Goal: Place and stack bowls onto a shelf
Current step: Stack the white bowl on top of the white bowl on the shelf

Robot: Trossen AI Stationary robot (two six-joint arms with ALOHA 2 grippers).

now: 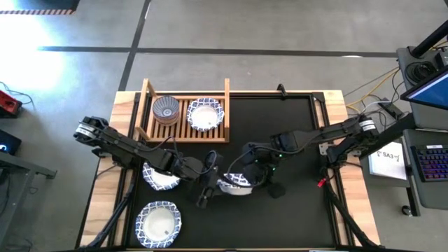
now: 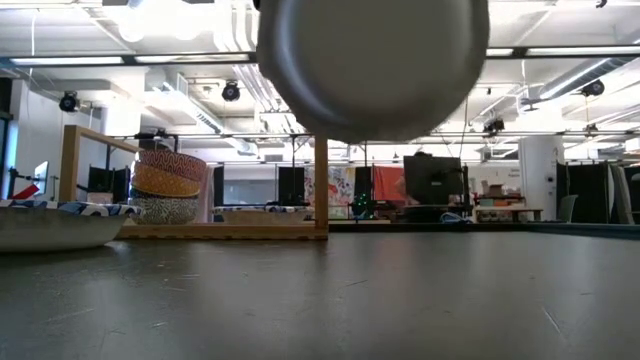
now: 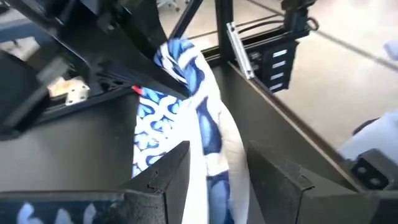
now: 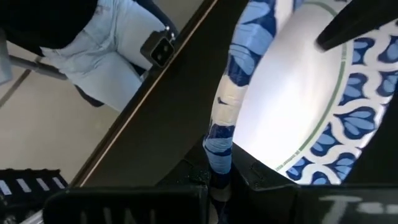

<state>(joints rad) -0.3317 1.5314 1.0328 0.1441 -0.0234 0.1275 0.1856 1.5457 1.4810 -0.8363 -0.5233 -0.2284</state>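
Note:
I should close my left gripper before I open my right gripper and back it away, as only my right gripper is pinching the hanging bowl's rim (image 4: 226, 115), and my left gripper needs to stack the bowl onto the shelf's white bowl (image 1: 205, 115).
A white bowl with a blue patterned rim (image 1: 234, 185) hangs in the air between my two grippers; the low view shows its grey underside (image 2: 372, 65) well above the table. My left gripper (image 1: 210, 179) is at its left side, still open around its rim, and my right gripper (image 1: 248, 180) at its right side, shut on its rim. The wooden shelf (image 1: 185, 133) at the far left holds a stack of small bowls (image 1: 166, 109) and one white bowl (image 1: 205, 114). Two more white bowls rest on the table: one (image 1: 158, 178) under my left arm, one (image 1: 158, 222) near the front edge. My left gripper has the bowl's blue patterned rim (image 3: 208, 140) between its two open fingers (image 3: 165, 177), one toward the inner face and one toward the outer wall. The bowl is tilted on edge and lifted clear of the table. My right gripper pinches the opposite part of the rim (image 4: 219, 146) between its two fingers, one inside the bowl and one outside. The wall stands edge-on between the fingers (image 4: 186, 180). The bowl is clear of the table.
The black mat (image 1: 294, 140) is bare to the right of the shelf. The shelf's upright rails (image 2: 321, 185) stand at the far left. Cables and a red clip (image 1: 320, 182) lie near the table's right edge. A desk with a keyboard (image 1: 434, 161) stands beyond it.

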